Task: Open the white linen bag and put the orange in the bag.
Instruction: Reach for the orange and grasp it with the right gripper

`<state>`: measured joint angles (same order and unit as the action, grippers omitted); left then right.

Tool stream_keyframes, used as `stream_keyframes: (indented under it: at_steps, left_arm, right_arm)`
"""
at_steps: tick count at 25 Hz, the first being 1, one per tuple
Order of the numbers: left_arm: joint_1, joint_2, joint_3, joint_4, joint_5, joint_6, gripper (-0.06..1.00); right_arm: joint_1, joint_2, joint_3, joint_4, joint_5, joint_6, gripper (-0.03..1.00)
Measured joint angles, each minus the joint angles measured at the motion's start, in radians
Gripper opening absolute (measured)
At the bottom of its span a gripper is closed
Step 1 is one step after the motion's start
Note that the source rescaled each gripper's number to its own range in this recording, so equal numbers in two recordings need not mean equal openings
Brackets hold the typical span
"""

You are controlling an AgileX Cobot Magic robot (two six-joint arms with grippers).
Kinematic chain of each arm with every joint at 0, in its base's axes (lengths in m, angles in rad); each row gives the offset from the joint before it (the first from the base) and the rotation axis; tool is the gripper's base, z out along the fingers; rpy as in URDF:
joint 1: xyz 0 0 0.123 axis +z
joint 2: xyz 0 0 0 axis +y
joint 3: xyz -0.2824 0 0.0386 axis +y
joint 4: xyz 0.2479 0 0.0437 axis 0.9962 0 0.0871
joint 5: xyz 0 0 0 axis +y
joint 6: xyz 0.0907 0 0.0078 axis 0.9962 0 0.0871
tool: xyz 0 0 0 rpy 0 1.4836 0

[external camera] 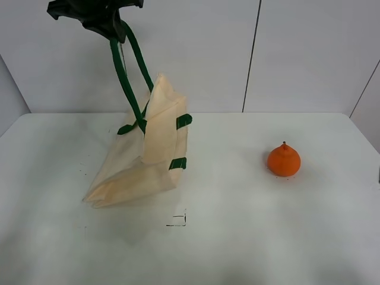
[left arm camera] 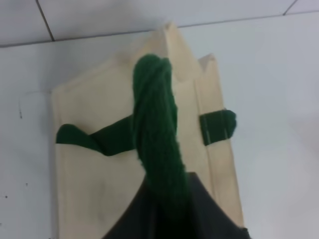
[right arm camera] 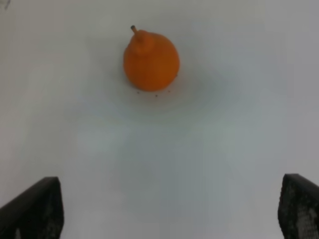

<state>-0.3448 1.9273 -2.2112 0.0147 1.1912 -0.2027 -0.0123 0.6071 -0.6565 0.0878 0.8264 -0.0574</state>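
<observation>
The white linen bag's rim (external camera: 180, 142) hangs loose by the green tabs, so the bag's side (external camera: 162, 135) will yield outward when the robot carries the orange in.
The white linen bag (external camera: 136, 172) hangs partly lifted at the table's left, its bottom corner still on the table. My left gripper (external camera: 110, 27) is high above it, shut on the dark green strap handle (external camera: 124, 77), which is pulled taut. In the left wrist view the handle (left arm camera: 154, 129) runs from my gripper (left arm camera: 169, 214) down to the cream bag (left arm camera: 94, 179). The orange (external camera: 284, 160) sits on the table at the right, apart from the bag. In the right wrist view the orange (right arm camera: 151, 60) lies ahead of my right gripper (right arm camera: 167, 204), which is open wide and empty.
The white table (external camera: 237, 249) meets a white panelled wall at the back. Green tabs (external camera: 184, 121) stick out at the bag's rim. A small black mark (external camera: 178, 221) lies on the table in front of the bag.
</observation>
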Motion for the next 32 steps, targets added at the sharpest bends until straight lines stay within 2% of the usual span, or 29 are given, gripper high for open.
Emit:
stream_keyframes:
  at_steps: [2, 5, 11, 16, 22, 32]
  left_arm:
    - [0.0, -0.003, 0.0, 0.0, 0.0, 0.004, 0.0]
    - [0.0, -0.009, 0.0, -0.005, 0.0, 0.006, 0.0]
    - [0.0, -0.017, 0.0, -0.026, 0.0, 0.007, 0.0]
    - [0.0, -0.018, 0.0, -0.034, 0.0, 0.008, 0.0]
    - [0.0, -0.018, 0.0, -0.047, 0.0, 0.008, 0.0]
    - [0.0, -0.018, 0.0, -0.049, 0.0, 0.008, 0.0]
  right_arm:
    - [0.0, 0.174, -0.075, 0.008, -0.06, -0.029, 0.98]
    - [0.0, 0.449, -0.216, 0.011, -0.083, -0.071, 1.0]
    - [0.0, 0.937, -0.55, 0.073, 0.025, -0.098, 1.0]
    - [0.0, 1.208, -0.754, 0.087, 0.064, -0.098, 1.0]
    - [0.043, 1.402, -0.825, 0.067, 0.037, -0.097, 1.0]
    - [0.057, 1.516, -0.827, -0.015, -0.017, -0.016, 1.0]
